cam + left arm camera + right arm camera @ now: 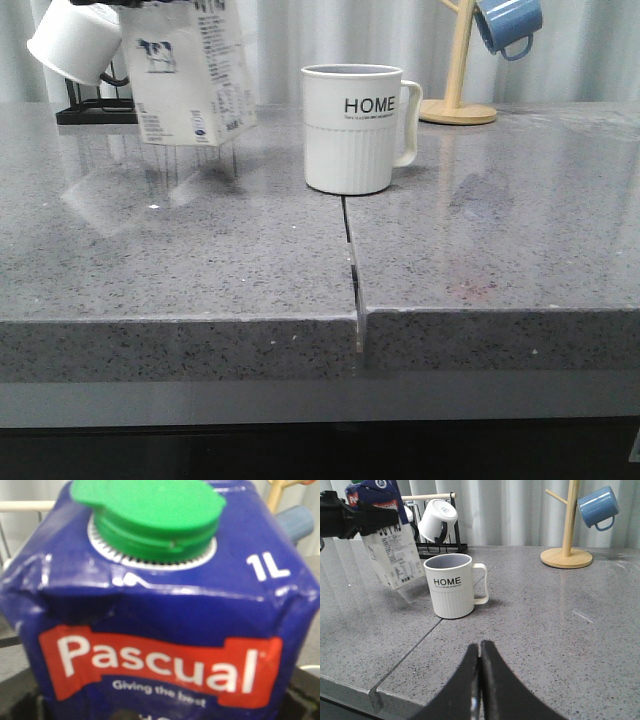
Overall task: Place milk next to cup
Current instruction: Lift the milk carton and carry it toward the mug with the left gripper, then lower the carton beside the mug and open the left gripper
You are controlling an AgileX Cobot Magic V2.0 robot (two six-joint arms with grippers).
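My left gripper is holding the milk [188, 90] over clear counter [235, 178] beside the cup, whose handle points away. It should keep lowering the milk until the milk's base rests flat.
The milk [190, 80] is a white carton with a cow picture and a dark blue top, hanging tilted in the air above the counter, left of the cup. In the left wrist view the milk [160, 605] fills the frame with its green cap and "Pascual" label. My left gripper [380, 517] is shut on the carton's upper part [392, 555]. The cup [350, 130] is a white ribbed "HOME" mug standing upright mid-counter, handle to the right; it also shows in the right wrist view [451, 587]. My right gripper [480, 647] is shut and empty, out of the fixed camera's view.
A black rack [95, 112] with a white mug [75, 40] stands at the back left. A wooden mug tree [458, 70] with a blue mug [508, 25] stands at the back right. A seam [350, 260] runs from the cup to the counter's front edge.
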